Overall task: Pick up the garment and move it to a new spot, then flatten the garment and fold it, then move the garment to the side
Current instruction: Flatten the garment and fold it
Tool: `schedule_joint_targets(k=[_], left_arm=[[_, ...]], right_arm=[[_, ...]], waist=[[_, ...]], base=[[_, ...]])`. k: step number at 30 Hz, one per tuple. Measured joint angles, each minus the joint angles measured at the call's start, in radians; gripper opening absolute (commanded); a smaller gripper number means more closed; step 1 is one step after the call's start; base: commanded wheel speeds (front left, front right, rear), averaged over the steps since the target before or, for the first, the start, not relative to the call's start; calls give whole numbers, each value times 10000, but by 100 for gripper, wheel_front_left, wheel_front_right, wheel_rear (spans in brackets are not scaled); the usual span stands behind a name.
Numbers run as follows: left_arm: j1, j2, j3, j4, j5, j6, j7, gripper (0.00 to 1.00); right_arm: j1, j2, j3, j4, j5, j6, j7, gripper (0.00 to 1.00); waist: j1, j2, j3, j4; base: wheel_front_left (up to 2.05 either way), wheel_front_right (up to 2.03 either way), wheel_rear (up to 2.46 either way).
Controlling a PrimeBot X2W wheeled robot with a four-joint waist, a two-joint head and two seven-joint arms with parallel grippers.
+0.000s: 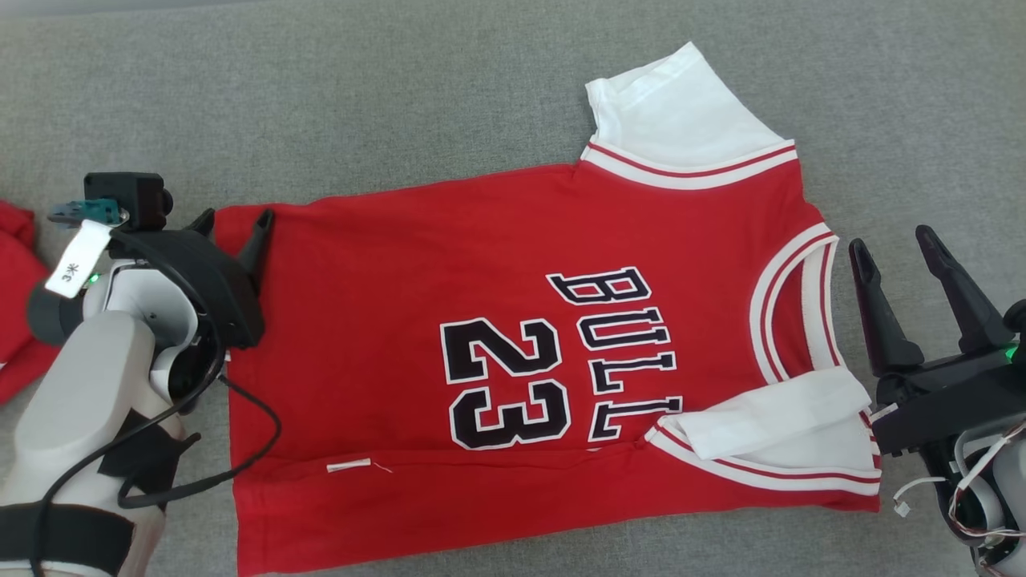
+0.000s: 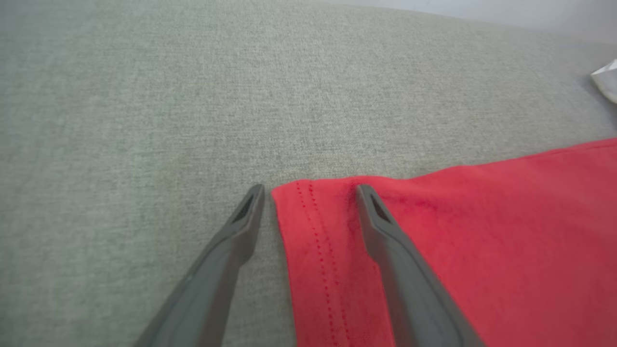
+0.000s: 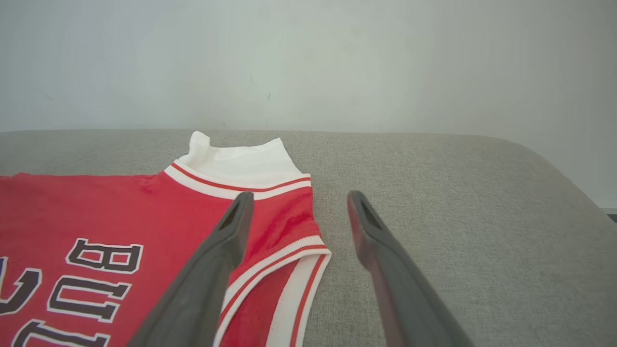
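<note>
The far white sleeve is stitched to the striped trim. The jersey's far side will fold over the lettering when I move the sleeve across.
The garment is a red jersey with white sleeves and black "BULL 23" lettering, lying on the grey cushion with its near long edge folded in. My left gripper stands open at the far hem corner: one finger over the red cloth, the other over grey fabric. My right gripper is open just right of the collar, nothing between its fingers. In the right wrist view the collar and far white sleeve lie left of the right gripper.
The grey upholstered surface extends all around the jersey. Another red cloth lies at the left edge beside my left arm. A pale wall rises behind the surface, whose rounded right end drops off.
</note>
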Motion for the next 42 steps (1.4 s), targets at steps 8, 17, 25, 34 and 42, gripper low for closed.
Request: schedule_joint_targets(k=[8,17,25,34,42], left_arm=[[-305,-98,-420,303,-136,0,-313,0],[-593,-535,-880,244,-265,2,-871,0],[-1105,-1124,-1519,-12,-380,2,-1365,0],[-1571,-1599,-2100,-104,-543,2,-1833,0],[-1762,-1670,-2489,4,-702,-69,-2337,0]], right_arm=[[-1011,-184,316,320,-222,146,702,100],[-4310,42,932,2211,-244,314,2452,100],[-6580,297,1557,4752,-725,351,3985,100],[-7740,209,1716,6671,-984,428,4512,100],[-8589,403,2033,7804,-1360,606,4518,100]], waist=[[0,0,173,225],[0,0,295,642],[0,0,607,1220],[0,1,1147,2018],[0,0,1540,2561]], base=[[0,0,0],[0,0,0],[0,0,0],[0,0,0],[0,0,0]])
